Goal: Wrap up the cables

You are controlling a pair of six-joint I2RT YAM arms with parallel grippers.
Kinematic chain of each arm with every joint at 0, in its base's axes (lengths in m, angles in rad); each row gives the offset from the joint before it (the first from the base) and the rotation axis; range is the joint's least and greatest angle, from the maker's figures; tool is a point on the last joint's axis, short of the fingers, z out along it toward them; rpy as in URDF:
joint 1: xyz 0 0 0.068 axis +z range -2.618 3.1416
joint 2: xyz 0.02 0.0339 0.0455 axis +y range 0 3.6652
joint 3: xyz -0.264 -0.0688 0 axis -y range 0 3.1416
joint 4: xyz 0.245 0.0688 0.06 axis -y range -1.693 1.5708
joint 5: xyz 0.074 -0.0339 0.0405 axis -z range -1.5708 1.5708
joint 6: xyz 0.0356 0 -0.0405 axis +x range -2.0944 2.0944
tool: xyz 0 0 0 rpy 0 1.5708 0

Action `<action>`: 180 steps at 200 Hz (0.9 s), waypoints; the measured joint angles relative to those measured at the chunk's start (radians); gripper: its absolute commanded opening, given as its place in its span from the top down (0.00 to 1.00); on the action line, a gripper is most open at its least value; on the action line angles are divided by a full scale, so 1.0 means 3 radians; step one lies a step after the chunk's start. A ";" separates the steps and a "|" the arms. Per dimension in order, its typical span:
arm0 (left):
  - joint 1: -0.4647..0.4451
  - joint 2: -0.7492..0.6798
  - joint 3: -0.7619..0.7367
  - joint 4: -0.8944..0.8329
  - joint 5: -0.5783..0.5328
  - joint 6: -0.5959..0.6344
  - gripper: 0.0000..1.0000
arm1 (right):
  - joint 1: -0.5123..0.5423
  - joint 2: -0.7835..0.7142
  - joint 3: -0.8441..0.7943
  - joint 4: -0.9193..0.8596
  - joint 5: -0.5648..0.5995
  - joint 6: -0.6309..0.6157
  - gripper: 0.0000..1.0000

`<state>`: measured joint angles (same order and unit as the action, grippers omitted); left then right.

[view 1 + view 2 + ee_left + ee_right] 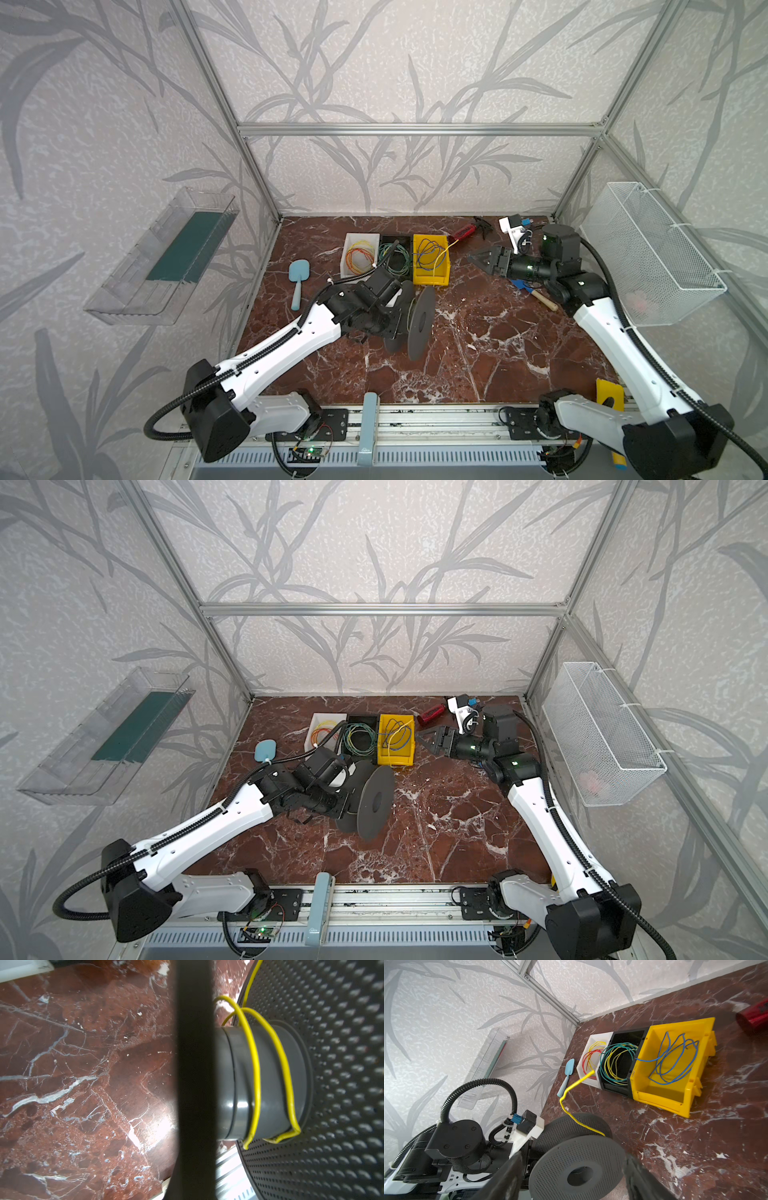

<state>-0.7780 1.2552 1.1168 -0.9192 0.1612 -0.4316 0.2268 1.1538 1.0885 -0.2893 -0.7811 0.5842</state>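
Note:
The yellow cable (562,1100) stands clear of the spool, in line with the open fingers of the robot's right gripper, so the gripper should keep moving toward its loose end (592,1072) and close there.
A black spool (419,324) stands on edge at the table's middle, and my left gripper (395,316) is shut on its rear flange. In the left wrist view that flange's edge (194,1084) fills the centre and hides the fingers. The yellow cable (256,1074) makes two loose turns round the grey hub (234,1084). Its free tail (571,1088) springs up from the spool (577,1167) toward the bins, seen in a top view as a thin yellow line (440,255). My right gripper (473,257) hovers open to the right of the yellow bin, holding nothing and clear of the tail.
Three bins stand in a row at the back: white (347,257) with red and yellow wires, black (395,240) with green wires, yellow (430,279) with blue wire. A light blue scoop (298,278) lies left. A red cylinder (464,232) lies behind. A wire basket (648,249) hangs right.

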 measured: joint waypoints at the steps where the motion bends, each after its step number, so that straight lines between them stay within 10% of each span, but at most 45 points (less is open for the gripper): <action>1: -0.0001 0.0001 0.0000 -0.0003 0.0001 0.0011 1.00 | 0.0000 0.0003 -0.0003 0.0009 -0.0004 0.0001 0.24; 138: -0.0127 0.0013 -0.0058 0.0024 -0.0020 0.0221 1.00 | -0.0098 0.0810 -0.0122 0.1108 -0.0081 0.0685 0.31; 180: -0.0135 0.0013 -0.0095 0.0048 -0.0022 0.0242 1.00 | -0.0099 0.0810 -0.0123 0.1330 -0.0168 0.0830 0.51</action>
<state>-0.8185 1.2591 1.0882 -0.9047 0.1547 -0.3592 0.1970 1.3968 1.0515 0.1097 -0.8314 0.8333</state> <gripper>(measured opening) 0.060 0.524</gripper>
